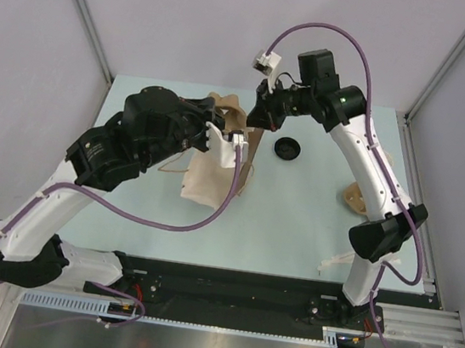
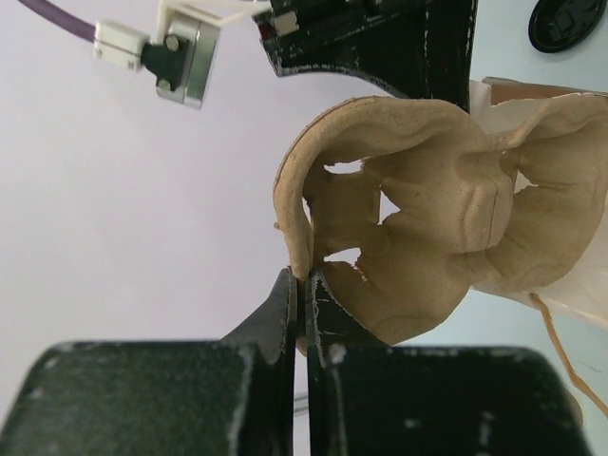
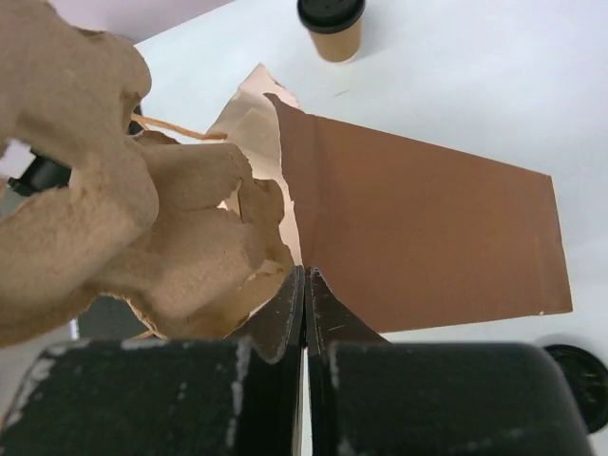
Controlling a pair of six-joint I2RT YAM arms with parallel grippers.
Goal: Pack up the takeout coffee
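My left gripper has the carrier tray (image 1: 229, 110) sticking out of the bag's opening, so my right gripper should keep the bag's rim (image 3: 294, 233) still while my left gripper lowers the tray inside.
The takeout coffee (image 3: 330, 27), a small tan cup with a black lid, stands upright on the table beyond the bag, clear of both grippers. The brown paper bag (image 3: 418, 228) stands upright with its mouth open; in the top view (image 1: 208, 175) it looks pale. My right gripper (image 3: 304, 274) is shut on the rim of the bag's mouth. My left gripper (image 2: 302, 277) is shut on the rim of the brown pulp carrier tray (image 2: 446, 218) and holds it at the bag's mouth. From above, the tray (image 1: 228, 109) sits between the left gripper (image 1: 221, 134) and the right gripper (image 1: 258, 113).
A round black lid (image 1: 288, 148) lies on the table right of the bag; it also shows in the left wrist view (image 2: 567, 24). A tan shape (image 1: 355, 196) sits partly behind the right arm; I cannot tell what it is. Grey walls enclose the table.
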